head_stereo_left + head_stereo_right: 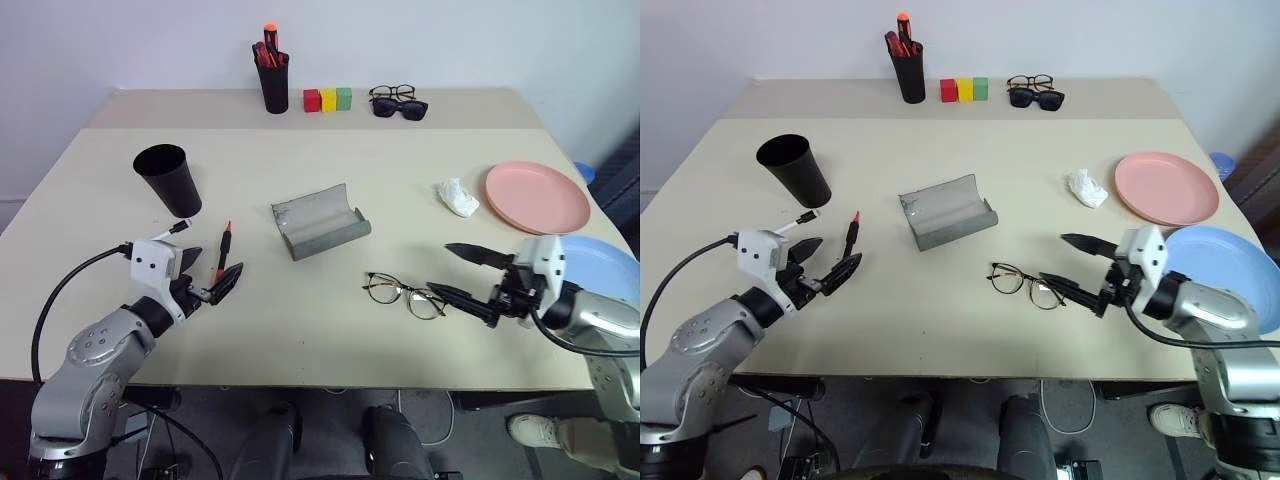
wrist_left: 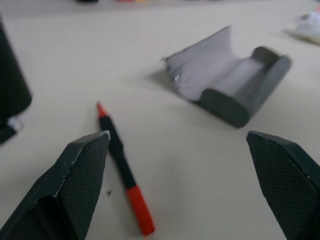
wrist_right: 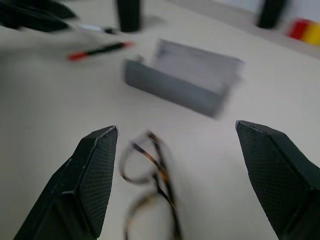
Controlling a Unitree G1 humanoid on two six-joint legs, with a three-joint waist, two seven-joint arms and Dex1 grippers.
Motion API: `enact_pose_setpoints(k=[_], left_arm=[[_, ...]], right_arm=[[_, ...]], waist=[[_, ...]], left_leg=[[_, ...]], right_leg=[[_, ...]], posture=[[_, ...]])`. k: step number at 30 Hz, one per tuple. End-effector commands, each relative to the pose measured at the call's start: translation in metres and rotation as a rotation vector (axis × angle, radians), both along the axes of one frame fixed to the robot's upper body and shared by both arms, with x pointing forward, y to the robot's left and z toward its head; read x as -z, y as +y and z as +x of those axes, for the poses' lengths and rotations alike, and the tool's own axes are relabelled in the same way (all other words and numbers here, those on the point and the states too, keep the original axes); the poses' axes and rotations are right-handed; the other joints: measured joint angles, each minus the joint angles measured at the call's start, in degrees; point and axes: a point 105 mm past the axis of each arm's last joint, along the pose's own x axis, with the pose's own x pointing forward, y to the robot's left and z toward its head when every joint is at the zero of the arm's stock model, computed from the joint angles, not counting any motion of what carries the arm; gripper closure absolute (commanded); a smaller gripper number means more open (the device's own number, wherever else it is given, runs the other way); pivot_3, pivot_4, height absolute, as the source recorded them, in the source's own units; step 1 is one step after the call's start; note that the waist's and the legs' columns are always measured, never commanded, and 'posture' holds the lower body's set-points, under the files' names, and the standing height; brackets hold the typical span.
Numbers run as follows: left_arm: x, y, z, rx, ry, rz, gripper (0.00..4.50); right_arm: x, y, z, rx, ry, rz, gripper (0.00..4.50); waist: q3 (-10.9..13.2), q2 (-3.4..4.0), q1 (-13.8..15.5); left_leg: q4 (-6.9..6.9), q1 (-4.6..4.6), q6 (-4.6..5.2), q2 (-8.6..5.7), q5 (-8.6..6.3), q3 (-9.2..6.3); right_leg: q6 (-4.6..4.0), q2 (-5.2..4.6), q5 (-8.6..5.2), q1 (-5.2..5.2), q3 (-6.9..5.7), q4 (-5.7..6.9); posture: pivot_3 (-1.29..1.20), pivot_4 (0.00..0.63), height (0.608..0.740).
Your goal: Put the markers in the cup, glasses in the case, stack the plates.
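Observation:
The red marker is about as long as the black cup (image 1: 170, 182), so its red tip (image 1: 229, 226) should peek above the cup's rim when I lower it in.
A red marker (image 1: 223, 250) lies just right of the black cup (image 1: 168, 178), and a white marker (image 1: 808, 218) lies at the cup's base. My left gripper (image 1: 212, 270) is open, low over the table, its fingertips at the red marker's near end (image 2: 122, 170). The grey case (image 1: 320, 222) lies open mid-table. Wire-frame glasses (image 1: 404, 294) rest in front of it. My right gripper (image 1: 440, 268) is open, pointing at the glasses (image 3: 150, 200) from the right, a little short of them. The pink plate (image 1: 537, 196) and blue plate (image 1: 605, 268) lie side by side at the right edge.
A crumpled white tissue (image 1: 459, 197) lies left of the pink plate. Along the back of the table stand a black pen pot (image 1: 272, 75) with red and orange pens, three coloured blocks (image 1: 328, 99), and two more pairs of glasses (image 1: 397, 102).

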Motion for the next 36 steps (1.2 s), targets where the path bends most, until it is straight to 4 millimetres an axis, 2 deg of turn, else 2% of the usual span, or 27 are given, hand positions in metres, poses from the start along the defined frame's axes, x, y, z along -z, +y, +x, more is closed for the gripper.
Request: enact_pose_setpoints(k=[1, 8, 12, 17, 22, 26, 29, 36], left_arm=[[-0.009, 0.013, 0.009, -0.124, 0.015, 0.038, 0.0], [-0.011, 0.026, 0.028, -0.318, 0.07, 0.077, 0.0], [-0.003, 0.032, 0.041, -0.413, 0.172, 0.137, 0.0], [0.005, 0.025, 0.05, -0.442, 0.286, 0.136, 0.0], [0.018, 0.011, 0.06, -0.435, 0.46, 0.067, 0.0], [0.024, 0.005, 0.067, -0.421, 0.517, 0.048, 0.0], [0.024, 0.008, 0.07, -0.432, 0.525, 0.069, 0.81], [0.022, 0.019, 0.074, -0.487, 0.53, 0.08, 4.32]], right_arm=[[-0.007, 0.016, 0.005, -0.096, -0.047, 0.006, 0.66], [-0.018, 0.033, 0.025, -0.135, -0.096, 0.013, 0.66], [-0.032, 0.048, 0.035, -0.121, -0.15, 0.035, 0.66], [-0.033, 0.057, 0.032, -0.12, -0.158, 0.047, 0.66], [-0.033, 0.055, 0.031, -0.093, -0.174, 0.043, 0.66], [-0.035, 0.057, 0.031, -0.085, -0.178, 0.046, 0.66], [-0.038, 0.061, 0.029, -0.083, -0.183, 0.048, 0.59], [-0.042, 0.066, 0.029, -0.073, -0.18, 0.05, 0.59]], waist=[[0.0, 0.0, 0.02], [0.01, -0.02, 0.03], [0.01, -0.02, 0.01], [-0.01, -0.06, 0.08], [0.0, -0.1, 0.0], [0.0, -0.1, -0.29], [0.0, -0.1, -0.18], [-0.01, -0.12, 0.0]], left_leg=[[0.0, 0.01, -0.01, 0.03, 0.0, -0.02], [0.0, 0.01, -0.25, 0.1, 0.14, -0.05], [0.0, 0.01, -0.31, 0.1, 0.18, -0.05], [-0.01, 0.0, -0.36, 0.1, 0.21, -0.08], [0.02, -0.02, -0.41, 0.08, 0.25, -0.08], [0.03, 0.03, -0.49, 0.09, 0.29, -0.08], [0.02, 0.07, -0.58, 0.09, 0.35, -0.08], [0.05, 0.1, -0.62, 0.09, 0.38, -0.08]], right_leg=[[-0.03, 0.07, 0.03, 0.0, 0.0, 0.0], [-0.12, 0.22, 0.21, -0.06, 0.03, 0.02], [-0.12, 0.25, 0.23, -0.1, 0.04, 0.09], [0.09, 0.27, 0.37, -0.12, 0.04, 0.07], [0.17, 0.28, 0.43, -0.12, 0.05, 0.06], [0.18, 0.29, 0.46, -0.11, 0.05, 0.11], [0.17, 0.28, 0.46, -0.11, 0.06, 0.22], [0.15, 0.28, 0.48, -0.1, 0.07, 0.29]], posture=[[0.0, 0.15, 0.74], [0.0, 0.15, 0.74], [0.0, 0.15, 0.74], [0.0, 0.15, 0.74], [0.0, 0.15, 0.74], [0.0, 0.15, 0.74], [0.0, 0.15, 0.74], [0.0, 0.15, 0.74]])
